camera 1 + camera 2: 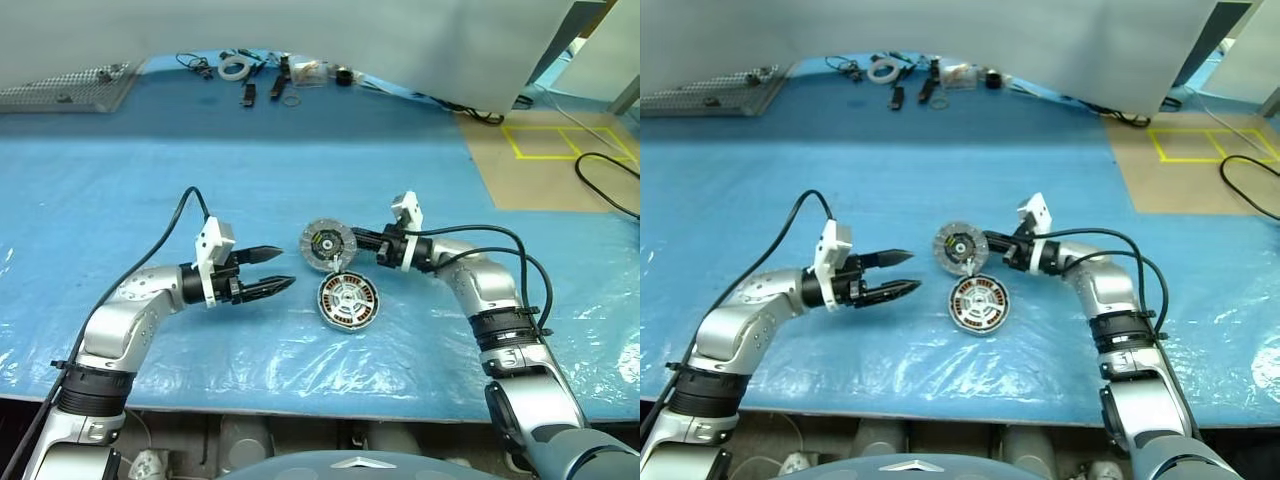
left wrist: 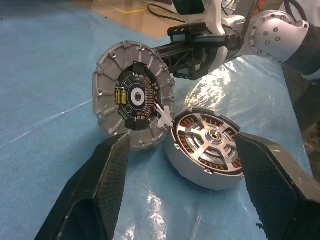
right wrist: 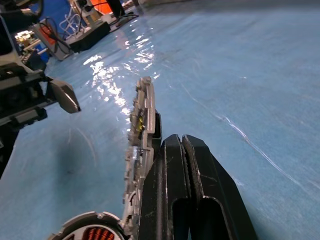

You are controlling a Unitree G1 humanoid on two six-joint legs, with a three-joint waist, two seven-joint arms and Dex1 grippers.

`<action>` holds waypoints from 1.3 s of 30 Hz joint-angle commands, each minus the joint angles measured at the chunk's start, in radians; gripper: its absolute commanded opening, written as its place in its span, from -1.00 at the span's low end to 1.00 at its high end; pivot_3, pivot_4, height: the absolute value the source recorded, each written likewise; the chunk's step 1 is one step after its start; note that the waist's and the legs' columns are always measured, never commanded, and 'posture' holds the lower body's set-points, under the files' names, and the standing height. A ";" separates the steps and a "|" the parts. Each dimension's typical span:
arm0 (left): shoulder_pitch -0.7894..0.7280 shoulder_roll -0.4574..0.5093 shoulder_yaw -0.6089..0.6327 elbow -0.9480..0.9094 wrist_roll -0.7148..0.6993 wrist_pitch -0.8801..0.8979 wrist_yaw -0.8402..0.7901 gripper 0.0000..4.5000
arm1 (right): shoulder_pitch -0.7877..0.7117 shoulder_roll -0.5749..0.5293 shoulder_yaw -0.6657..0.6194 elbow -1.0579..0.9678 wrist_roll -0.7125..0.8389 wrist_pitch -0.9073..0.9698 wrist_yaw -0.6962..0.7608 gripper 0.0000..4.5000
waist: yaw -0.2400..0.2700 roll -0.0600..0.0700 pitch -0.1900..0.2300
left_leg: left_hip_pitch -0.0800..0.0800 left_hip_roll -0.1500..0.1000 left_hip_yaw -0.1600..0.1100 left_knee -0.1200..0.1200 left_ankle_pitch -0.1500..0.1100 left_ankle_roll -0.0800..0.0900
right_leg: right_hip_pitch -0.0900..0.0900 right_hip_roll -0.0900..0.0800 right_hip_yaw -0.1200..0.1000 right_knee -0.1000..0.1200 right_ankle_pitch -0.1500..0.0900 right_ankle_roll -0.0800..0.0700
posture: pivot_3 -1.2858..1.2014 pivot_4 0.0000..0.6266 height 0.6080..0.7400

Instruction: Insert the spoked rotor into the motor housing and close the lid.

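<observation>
My right gripper should back away and my left gripper should push the lid's far side (image 1: 326, 223), because the lid (image 1: 327, 246) is leaning away from the housing against my right gripper.
The motor housing (image 1: 348, 301) lies flat on the blue table, copper windings showing around its ring. The spoked rotor (image 2: 212, 136) sits inside it, silver spokes up. The lid (image 1: 327, 245) stands on edge just behind the housing, its segmented face and dark centre toward my left gripper and its lower edge at the housing's rim. My right gripper (image 1: 354, 240) is shut, its fingers (image 3: 181, 150) pressed together against the lid's back face; I see nothing between them. My left gripper (image 1: 287, 267) is open, level, pointing at the housing from a short way off.
A tape roll (image 1: 235, 68) and small dark tools lie at the table's far edge, with a perforated metal plate (image 1: 60, 90) at the far left. At the far right is a tan patch of the tabletop with yellow tape marks (image 1: 560, 140) and a black cable (image 1: 605, 180).
</observation>
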 commanded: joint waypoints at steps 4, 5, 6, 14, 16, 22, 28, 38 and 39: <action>-0.012 0.013 0.011 0.002 -0.011 -0.008 -0.014 0.56 | 0.012 -0.013 0.006 -0.253 0.116 0.120 0.035 -1.00 | 0.001 0.000 0.000 | 0.000 0.000 0.000 0.000 0.000 0.000 | 0.000 0.000 0.000 0.000 0.000 0.000 | 0.03 -0.52 1.00; -0.014 0.014 0.013 0.005 -0.011 -0.009 -0.014 0.56 | 0.012 -0.015 0.007 -0.270 0.122 0.131 0.035 -1.00 | 0.001 0.000 0.000 | 0.000 0.000 0.000 0.000 0.000 0.000 | 0.000 0.000 0.000 0.000 0.000 0.000 | 0.03 -0.52 1.00; -0.016 0.016 0.018 0.009 -0.011 -0.010 -0.012 0.56 | 0.012 -0.019 0.011 -0.281 0.124 0.136 0.036 -1.00 | 0.002 0.000 0.000 | 0.000 0.000 0.000 0.000 0.000 0.000 | 0.000 0.000 0.000 0.000 0.000 0.000 | 0.03 -0.52 1.00; -0.011 0.075 0.084 0.065 -0.003 -0.030 -0.018 0.56 | 0.026 -0.072 0.046 -0.345 0.105 0.135 0.059 -1.00 | 0.001 0.000 0.000 | 0.000 0.000 0.000 0.000 0.000 0.000 | 0.000 0.000 0.000 0.000 0.000 0.000 | 0.03 -0.52 1.00; -0.018 0.082 0.086 0.076 0.002 -0.042 -0.017 0.56 | 0.023 -0.075 0.038 -0.342 0.119 0.141 0.055 -1.00 | 0.001 0.000 0.000 | 0.000 0.000 0.000 0.000 0.000 0.000 | 0.000 0.000 0.000 -0.001 0.000 0.000 | 0.03 -0.52 1.00; -0.017 0.065 0.094 0.049 -0.019 -0.028 0.010 0.56 | -0.083 -0.026 -0.040 -0.322 0.184 0.182 -0.043 -1.00 | -0.001 0.000 0.000 | 0.000 0.000 0.000 0.000 0.000 0.000 | 0.000 0.000 0.000 0.000 0.000 0.000 | 0.03 -0.52 1.00; -0.004 0.047 0.080 0.025 -0.014 -0.023 0.027 0.56 | -0.087 -0.014 0.013 -0.226 0.052 0.070 -0.110 -1.00 | 0.003 0.000 0.000 | -0.001 0.000 0.000 0.000 0.000 0.000 | 0.000 0.000 0.000 0.000 0.001 0.002 | 0.03 -0.52 1.00; -0.001 0.041 0.078 0.010 -0.016 -0.015 0.041 0.56 | -0.090 -0.009 0.019 -0.160 -0.015 -0.001 -0.148 -1.00 | 0.000 0.000 0.000 | 0.000 0.000 0.000 0.000 0.000 0.000 | 0.000 0.000 0.000 0.000 0.001 0.002 | 0.03 -0.52 1.00; 0.000 0.039 0.077 0.008 -0.015 -0.015 0.043 0.56 | -0.095 -0.005 0.010 -0.146 -0.014 -0.005 -0.156 -1.00 | 0.000 0.000 0.000 | 0.000 0.000 0.000 0.000 0.000 0.000 | 0.000 0.000 0.000 0.000 0.001 0.002 | 0.03 -0.52 1.00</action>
